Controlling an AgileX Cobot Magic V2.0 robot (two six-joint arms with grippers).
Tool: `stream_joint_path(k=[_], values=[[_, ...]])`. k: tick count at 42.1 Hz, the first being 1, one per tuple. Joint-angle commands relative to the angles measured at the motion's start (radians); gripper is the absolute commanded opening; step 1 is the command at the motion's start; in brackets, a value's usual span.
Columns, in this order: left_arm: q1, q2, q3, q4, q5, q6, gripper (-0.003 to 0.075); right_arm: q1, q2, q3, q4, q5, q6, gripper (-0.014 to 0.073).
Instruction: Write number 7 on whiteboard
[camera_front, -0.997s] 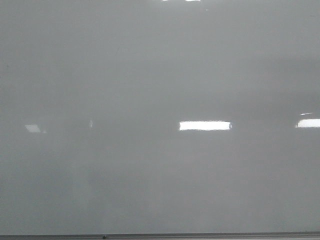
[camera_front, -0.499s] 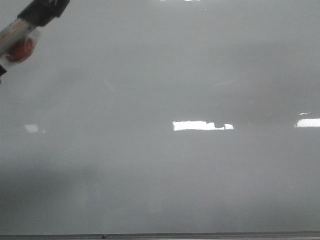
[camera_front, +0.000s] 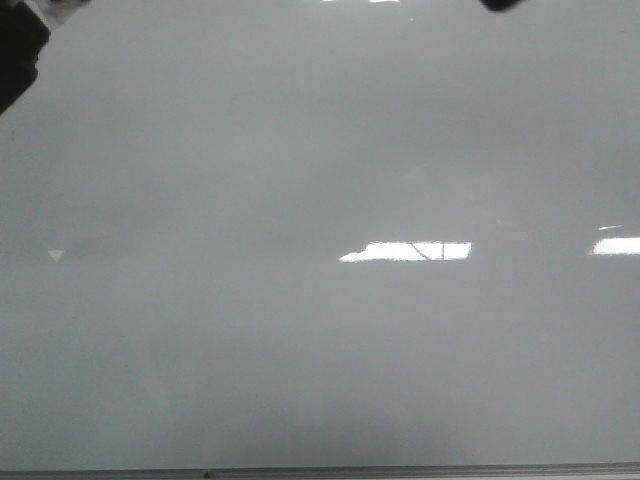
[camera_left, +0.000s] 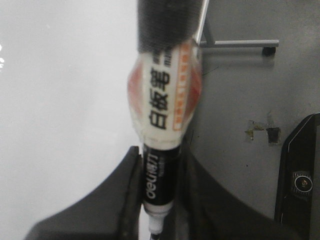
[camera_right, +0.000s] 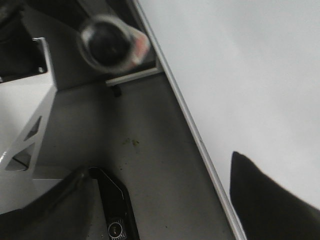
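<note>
Next, I take the black far end (camera_right: 109, 44) with my right gripper before writing the number 7, as my left gripper holds the marker by its nib end (camera_left: 157, 219).
The whiteboard (camera_front: 320, 330) fills the front view, pale grey and glossy, with no marker line on it; the number 7 is not in view. My left gripper (camera_left: 160, 200) is shut on a whiteboard marker (camera_left: 162, 115) with a black barrel, a white and orange label and a black far end. In the front view only a dark part of the left gripper (camera_front: 15, 50) shows at the top left corner. My right gripper (camera_right: 160, 200) is open and empty beside the whiteboard's edge strip (camera_right: 195, 135). The marker shows end-on and blurred in the right wrist view (camera_right: 107, 42).
Bright light bars (camera_front: 410, 251) reflect on the board. A small dark piece (camera_front: 500, 4) pokes in at the front view's top edge. Beside the board lie grey floor, a black device (camera_right: 117, 215), a white metal bracket (camera_right: 25, 115) and a metal frame leg (camera_left: 240, 44).
The left gripper with the marker came in at the front view's top left, then moved up so only a dark corner shows. A dark piece has appeared at the top edge.
</note>
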Motion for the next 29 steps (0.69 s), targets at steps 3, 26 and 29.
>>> stream_joint_path(k=[3, 26, 29], values=[[-0.013, -0.007, -0.038, 0.000, -0.064, -0.002, 0.0042, 0.045, 0.063, -0.103, 0.092, -0.040, -0.067, 0.0580], [-0.013, -0.007, -0.038, 0.000, -0.064, -0.002, 0.0042, 0.061, 0.178, -0.186, 0.260, -0.054, -0.192, 0.0580], [-0.013, -0.007, -0.038, 0.000, -0.064, -0.002, 0.0042, 0.061, 0.178, -0.186, 0.271, -0.058, -0.202, 0.0572]])
